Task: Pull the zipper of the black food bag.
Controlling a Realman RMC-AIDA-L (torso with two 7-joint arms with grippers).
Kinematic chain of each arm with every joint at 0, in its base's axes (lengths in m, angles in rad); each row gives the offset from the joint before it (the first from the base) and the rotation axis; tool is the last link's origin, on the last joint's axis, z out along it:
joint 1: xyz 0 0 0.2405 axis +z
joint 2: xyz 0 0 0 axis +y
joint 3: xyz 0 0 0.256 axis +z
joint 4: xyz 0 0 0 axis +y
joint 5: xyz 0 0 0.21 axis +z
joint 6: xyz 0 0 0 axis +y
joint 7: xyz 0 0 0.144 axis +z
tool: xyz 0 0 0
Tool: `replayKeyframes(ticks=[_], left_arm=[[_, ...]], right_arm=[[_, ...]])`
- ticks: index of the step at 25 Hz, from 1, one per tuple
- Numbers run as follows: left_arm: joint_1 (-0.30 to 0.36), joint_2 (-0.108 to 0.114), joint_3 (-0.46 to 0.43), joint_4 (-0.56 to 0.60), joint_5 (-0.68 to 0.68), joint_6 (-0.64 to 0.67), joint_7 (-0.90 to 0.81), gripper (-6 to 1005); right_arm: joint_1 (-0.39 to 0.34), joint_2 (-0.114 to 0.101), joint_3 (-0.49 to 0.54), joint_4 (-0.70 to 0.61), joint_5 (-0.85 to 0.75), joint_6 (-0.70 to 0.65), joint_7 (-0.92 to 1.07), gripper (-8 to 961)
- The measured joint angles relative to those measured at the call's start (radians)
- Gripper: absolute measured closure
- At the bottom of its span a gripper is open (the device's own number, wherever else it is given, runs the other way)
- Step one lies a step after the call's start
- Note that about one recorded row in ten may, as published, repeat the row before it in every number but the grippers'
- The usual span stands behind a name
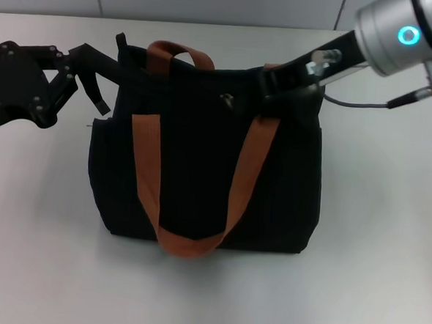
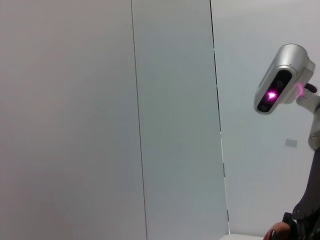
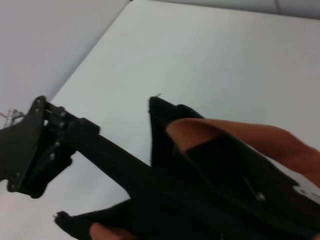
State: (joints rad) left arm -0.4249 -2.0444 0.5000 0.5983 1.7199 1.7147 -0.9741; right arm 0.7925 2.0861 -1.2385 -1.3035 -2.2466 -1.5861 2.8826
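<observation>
The bag's top corner is held steady by my left gripper, so my right gripper should go on pulling the silver zipper pull away and let go of it by the far strap (image 1: 265, 128).
The black food bag (image 1: 201, 168) stands upright in the middle of the white table, with brown-orange strap handles (image 1: 146, 165). The silver zipper pull (image 1: 226, 99) sits on the top edge, about mid-length; it also shows in the right wrist view (image 3: 260, 196). My right gripper (image 1: 273, 85) is low over the bag's top right edge, its fingertips on the pull, drawing it right. My left gripper (image 1: 107, 85) is closed on the bag's upper left corner; it also shows in the right wrist view (image 3: 30, 150).
The white table (image 1: 387, 238) extends on all sides of the bag. A grey cable (image 1: 351, 104) hangs from my right wrist. The left wrist view shows a pale wall (image 2: 100, 120), my right arm with its wrist camera, and a bit of brown strap handle (image 2: 280, 85).
</observation>
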Motion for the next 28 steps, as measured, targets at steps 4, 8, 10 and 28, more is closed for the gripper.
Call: replayKeyframes(ticks=[4,8,10,28], left_arm=[[-0.005,0.000,0.000,0.000,-0.001,-0.007,-0.001,875],[-0.006,0.000,-0.002,0.000,-0.003,-0.011,-0.001,874],[-0.006,0.001,-0.007,0.000,-0.003,-0.012,-0.001,873],[-0.004,-0.003,-0.009,-0.002,-0.005,-0.003,-0.010,864]], right_arm=[[-0.057,0.001,0.010,-0.105,-0.043,-0.035,0.039,954],[-0.078,0.001,0.030,-0.142,-0.061,-0.053,0.045,954],[-0.101,0.002,0.065,-0.183,-0.082,-0.081,0.050,954],[-0.276,-0.009,0.364,-0.024,0.445,-0.110,-0.447,901]])
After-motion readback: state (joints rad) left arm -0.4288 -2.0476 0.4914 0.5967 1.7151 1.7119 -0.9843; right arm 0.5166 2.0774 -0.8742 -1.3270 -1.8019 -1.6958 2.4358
